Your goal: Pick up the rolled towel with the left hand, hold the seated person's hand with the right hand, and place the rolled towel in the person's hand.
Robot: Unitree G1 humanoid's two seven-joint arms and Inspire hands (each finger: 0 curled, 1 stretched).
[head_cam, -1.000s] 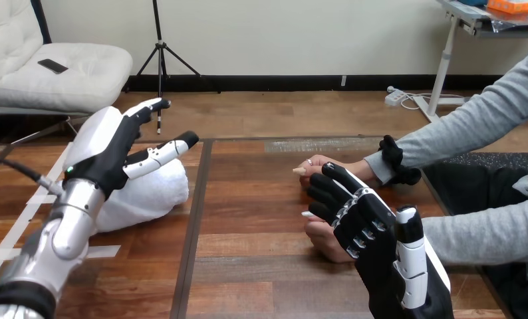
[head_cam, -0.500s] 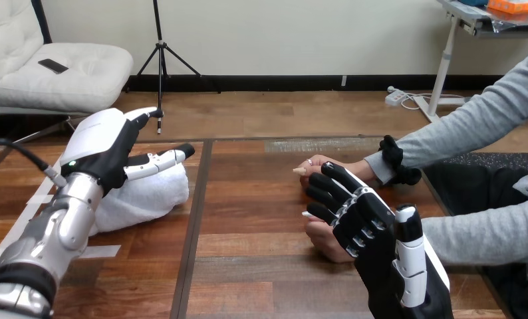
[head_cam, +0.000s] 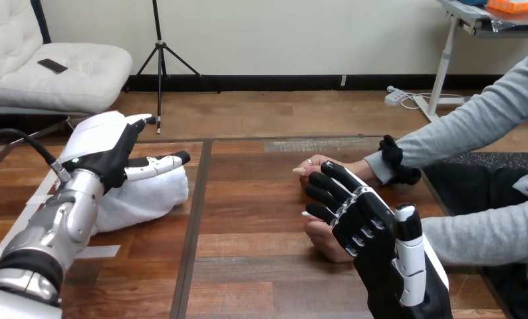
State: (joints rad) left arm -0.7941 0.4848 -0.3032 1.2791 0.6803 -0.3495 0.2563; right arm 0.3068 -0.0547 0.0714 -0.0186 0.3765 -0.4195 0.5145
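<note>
The rolled towel (head_cam: 139,202) will stay rolled and keep its shape when I lift it upright, because the rounded end (head_cam: 179,186) looks full and compact.
The rolled white towel (head_cam: 147,194) lies on the wooden table (head_cam: 248,266) at the left. My left hand (head_cam: 105,147) hovers just over its near end, open, with the thumb stretched out above the roll. At the right, my right hand (head_cam: 374,229) lies palm-up over the person's nearer hand (head_cam: 323,240), fingers straight and spread, not curled round it. Its fingertips reach to the person's farther hand (head_cam: 312,164), which rests on the table just beyond.
The person's grey-sleeved arms (head_cam: 474,126) come in from the right edge. White tape strips (head_cam: 103,251) mark the table near my left forearm. A dark seam (head_cam: 193,219) runs down the table between the towel and the hands.
My left hand has come down and drawn slightly left, closer over the towel. The right hand and the person's hands have barely moved.
</note>
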